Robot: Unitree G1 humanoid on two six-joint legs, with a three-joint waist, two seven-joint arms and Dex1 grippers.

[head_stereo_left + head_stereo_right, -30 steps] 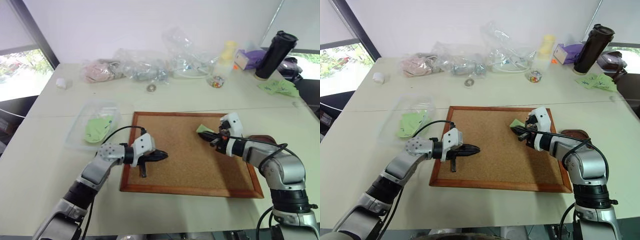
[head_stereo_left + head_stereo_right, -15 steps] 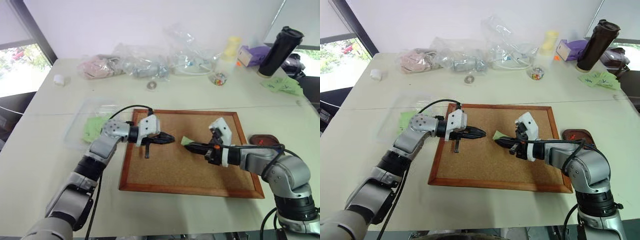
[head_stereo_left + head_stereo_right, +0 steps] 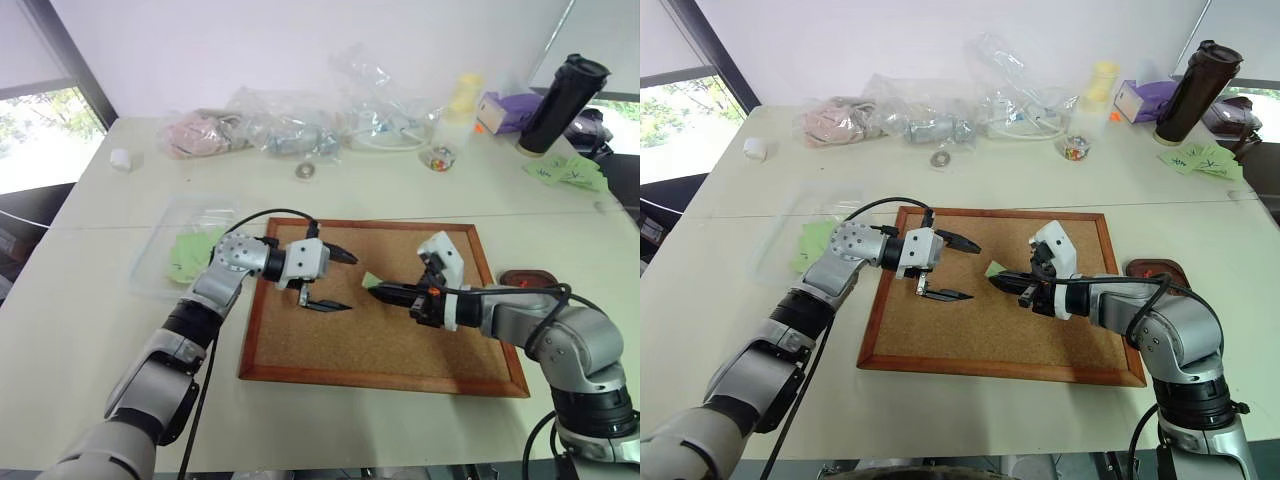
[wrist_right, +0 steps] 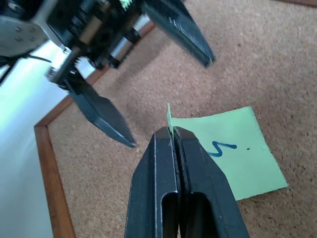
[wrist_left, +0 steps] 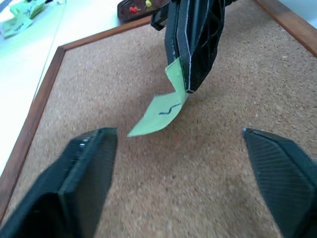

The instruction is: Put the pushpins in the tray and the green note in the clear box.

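My left gripper should take the note's loose end (image 3: 370,279) first, because my right gripper is holding the green note and the clear box (image 3: 184,250) is past my left arm.
My right gripper (image 4: 173,134) is shut on one edge of the green note (image 4: 233,148), a light green slip with a blue scribble, held just above the cork board (image 3: 380,335). My left gripper (image 3: 348,281) stands open right beside it, its two fingers pointing at the note (image 5: 158,111) with nothing between them. The clear box (image 3: 145,275) lies left of the board with green paper inside. The dark brown tray (image 3: 1140,266) sits off the board's right edge, behind my right arm. Red and yellow pushpins (image 5: 132,9) lie in it.
Crumpled clear plastic bags (image 3: 290,130), a small jar of coloured bits (image 3: 436,160), a metal ring (image 3: 301,172) and a black tumbler (image 3: 563,105) line the back of the table. Loose green slips (image 3: 565,172) lie at the far right.
My left gripper has opened wide. Over the last second both grippers came together over the middle of the board, the right one bringing the green note leftward.
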